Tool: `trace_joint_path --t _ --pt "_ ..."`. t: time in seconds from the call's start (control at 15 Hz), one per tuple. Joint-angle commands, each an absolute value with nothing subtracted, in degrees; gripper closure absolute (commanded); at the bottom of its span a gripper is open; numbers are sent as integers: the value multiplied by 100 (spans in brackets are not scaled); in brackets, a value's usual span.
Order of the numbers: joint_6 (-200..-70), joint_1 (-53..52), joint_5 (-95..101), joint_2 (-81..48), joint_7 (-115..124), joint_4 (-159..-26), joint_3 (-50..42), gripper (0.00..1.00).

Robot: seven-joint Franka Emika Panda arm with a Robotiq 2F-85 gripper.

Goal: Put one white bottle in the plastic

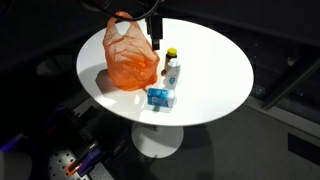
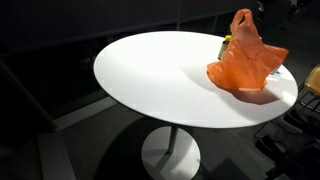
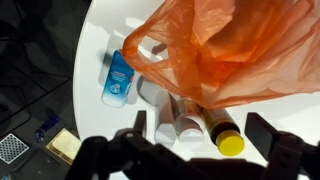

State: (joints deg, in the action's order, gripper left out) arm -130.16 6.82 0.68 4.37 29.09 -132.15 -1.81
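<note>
My open gripper is crowded by the yellow-capped bottle point(image 3: 229, 143) beside the white bottles, so next I move toward and grip only the white bottle point(image 3: 165, 132) nearest the blue-and-white box.
The white bottle point(image 1: 172, 73) with a pale blue label stands on the round white table point(image 1: 215, 70), just right of the orange plastic bag point(image 1: 130, 58). In the wrist view the white bottle point(image 3: 187, 120) shows from above, partly under the bag's edge point(image 3: 230, 50). My gripper point(image 1: 156, 42) hangs above the bag's right side and the bottles. In the wrist view it point(image 3: 200, 135) is open and empty, with the white bottle between its fingers. In an exterior view the bag point(image 2: 245, 60) hides the white bottle.
A yellow-capped bottle point(image 3: 226, 140) stands right beside the white bottle, also between my fingers; it also shows in an exterior view point(image 1: 171, 53). Another white item point(image 3: 162, 110) stands on its other side. A flat blue-and-white box point(image 1: 160, 97) lies near the table's front edge.
</note>
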Motion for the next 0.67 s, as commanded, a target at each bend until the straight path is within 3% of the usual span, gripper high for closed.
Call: trace_joint_path --t 0.0,0.6 --pt "-13002 626 72 422 2910 -13208 -237 0" --pt "-12974 642 55 367 2892 -13135 -268 0"
